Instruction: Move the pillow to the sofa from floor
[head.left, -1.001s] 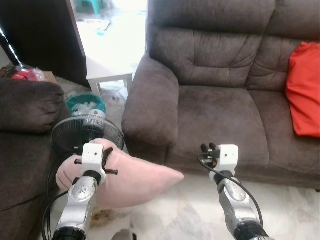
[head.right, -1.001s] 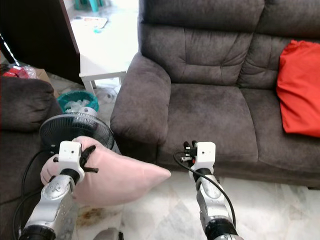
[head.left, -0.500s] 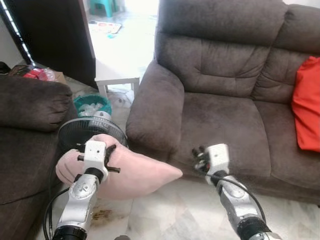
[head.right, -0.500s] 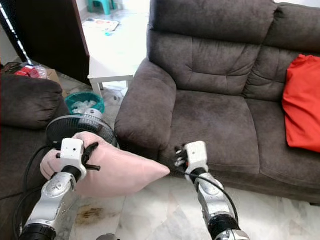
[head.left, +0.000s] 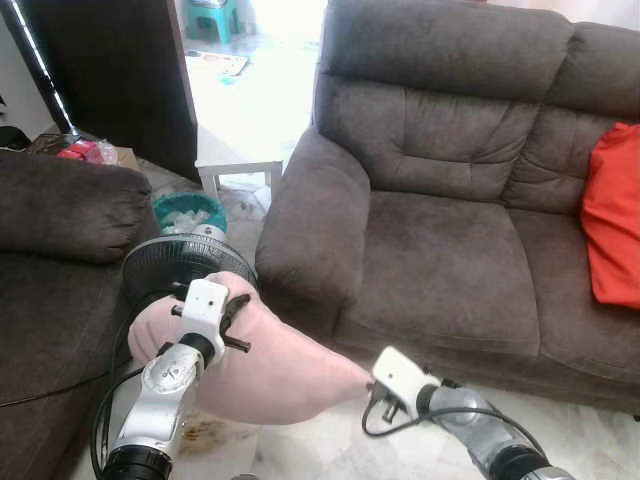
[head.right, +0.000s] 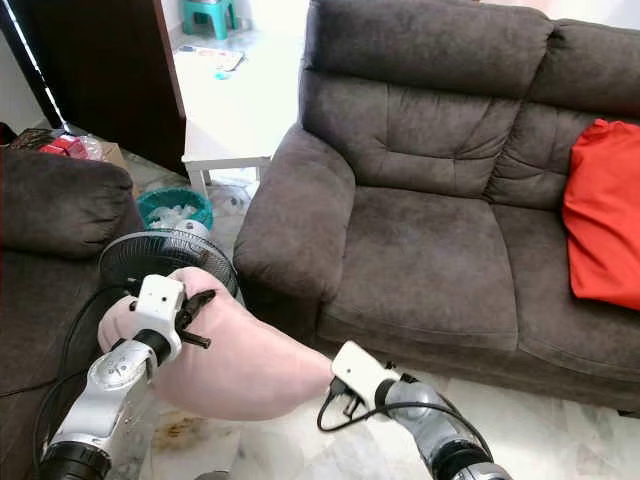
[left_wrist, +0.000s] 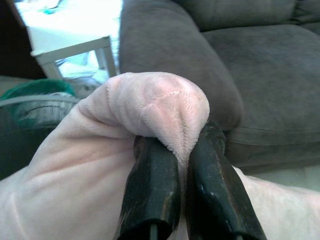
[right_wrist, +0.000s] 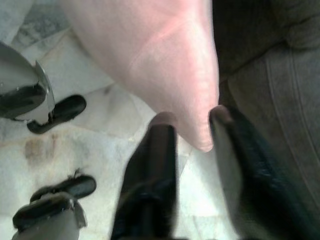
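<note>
The pillow's lower edge (head.left: 268, 368) bulges (head.left: 268, 419) under its pointed corner, so I expect the pillow to hang down in a rounded belly between my grippers when I lift.
A pink pillow (head.left: 270, 370) hangs just above the marble floor, in front of the dark brown sofa (head.left: 450, 240). My left gripper (head.left: 238, 322) is shut on a bunched fold at the pillow's upper left corner, and the left wrist view shows the fold (left_wrist: 150, 100) squeezed between both black fingers (left_wrist: 150, 190). My right gripper (right_wrist: 190, 120) is low at the pillow's pointed right corner. It is open, and the pillow (right_wrist: 165, 50) tip lies between its spread fingers. In the eye views its white wrist block (head.left: 395, 372) sits against that corner.
A black floor fan (head.left: 185, 265) stands right behind the pillow, with a teal basket (head.left: 190, 210) and a white side table (head.left: 240, 150) beyond. A second sofa's arm (head.left: 60, 210) is at the left. A red cushion (head.left: 612, 215) lies on the sofa's right seat.
My right gripper has dropped and swung left from in front of the sofa seat to the pillow's right corner. The left gripper keeps its hold. The camera has shifted.
</note>
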